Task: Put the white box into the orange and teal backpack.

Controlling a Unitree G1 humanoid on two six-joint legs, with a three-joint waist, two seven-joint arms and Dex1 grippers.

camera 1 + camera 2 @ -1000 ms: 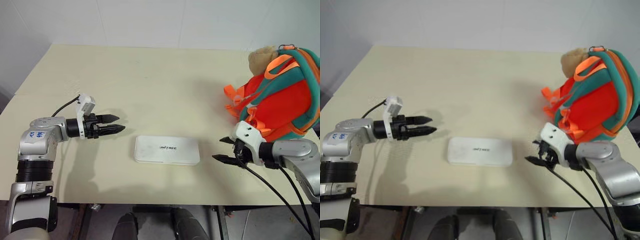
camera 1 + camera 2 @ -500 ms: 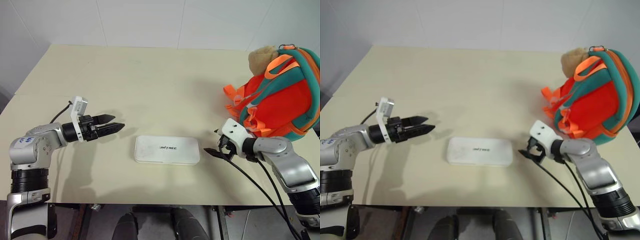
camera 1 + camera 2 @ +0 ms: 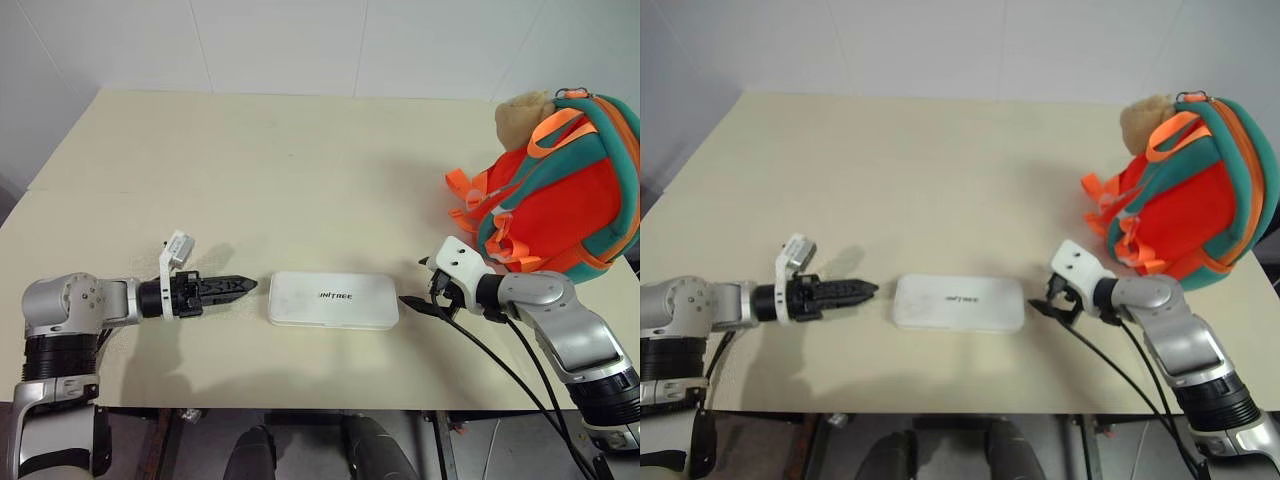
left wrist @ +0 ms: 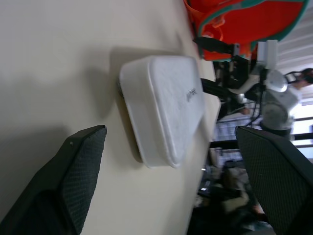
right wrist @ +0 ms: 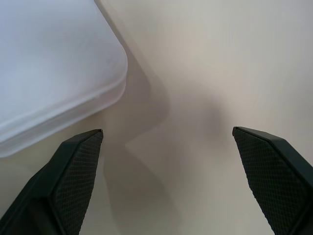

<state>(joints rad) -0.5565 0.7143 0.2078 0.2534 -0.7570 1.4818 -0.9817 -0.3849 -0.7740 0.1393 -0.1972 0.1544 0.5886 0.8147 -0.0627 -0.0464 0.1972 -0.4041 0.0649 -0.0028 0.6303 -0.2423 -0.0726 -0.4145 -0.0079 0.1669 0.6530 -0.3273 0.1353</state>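
Observation:
The left gripper's fingers are open across the white box's thickness (image 4: 145, 115), so the robot should keep moving them toward its facing end (image 3: 273, 298) until they straddle that end, then close them.
The white box (image 3: 333, 299) lies flat near the table's front edge, its dark lettering facing up. Off the box's left end, my left gripper (image 3: 243, 286) hovers low over the table, pointing at the box; in the left wrist view its fingers (image 4: 73, 181) stand wide open with the box (image 4: 166, 103) ahead of them. My right gripper (image 3: 414, 285) sits just off the box's right end, open, with one box corner (image 5: 49, 63) beside its fingers (image 5: 73, 166). The orange and teal backpack (image 3: 560, 200) stands at the table's right, behind my right arm, a tan plush toy (image 3: 525, 112) on top.
The beige table (image 3: 300, 160) is bare apart from these things, and a white wall rises behind it. The table's front edge (image 3: 300, 405) runs close below the box. Black cables (image 3: 500, 365) hang from my right arm over that edge.
My left gripper has sunk toward the table, rolled, and come closer to the box's left end. My right gripper has shifted left to the box's right end. The box has not moved.

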